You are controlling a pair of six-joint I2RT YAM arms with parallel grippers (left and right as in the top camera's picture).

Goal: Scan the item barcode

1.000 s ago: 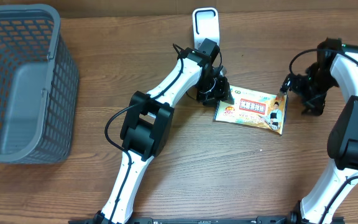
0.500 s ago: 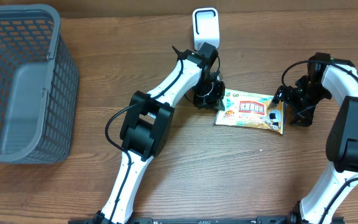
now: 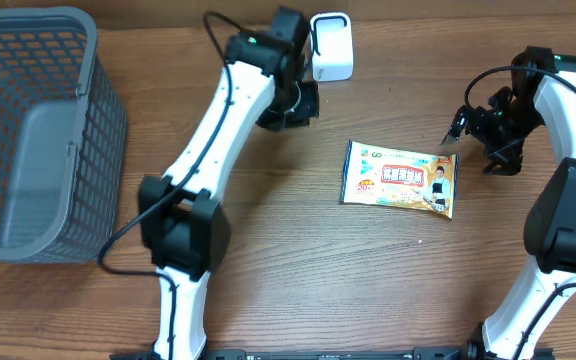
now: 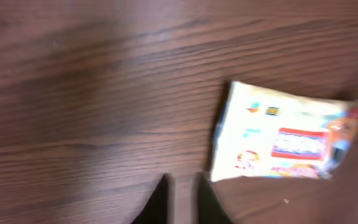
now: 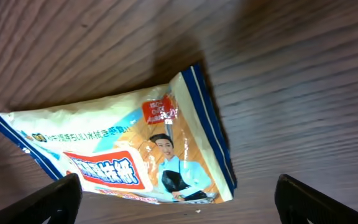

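My right gripper should take hold of the packet's end [image 3: 453, 187] by the printed figure and turn the packet over, because the packet lies red label [image 3: 402, 174] up with its barcode hidden.
The item, a flat wet-wipe packet [image 3: 398, 180] with a red label and a printed figure, lies face up on the wooden table. No barcode shows on it. My left gripper [image 3: 293, 106] hangs to its far left, beside the white scanner stand [image 3: 330, 47]. Its wrist view shows dark fingertips [image 4: 160, 199] almost together, nothing between them, and the packet [image 4: 278, 140] ahead to the right. My right gripper [image 3: 471, 133] stands wide open just off the packet's right end. In the right wrist view the gripper [image 5: 182, 202] is above the packet [image 5: 123, 155] without touching it.
A grey mesh basket [image 3: 38, 130] fills the left of the table. The scanner stands at the far edge, in the middle. Both white arms reach in from the near edge, the left one crossing the middle of the table.
My left gripper closed, left the packet's left end and swung back-left toward the scanner. My right gripper rose a little at the packet's right end. The packet lies free.
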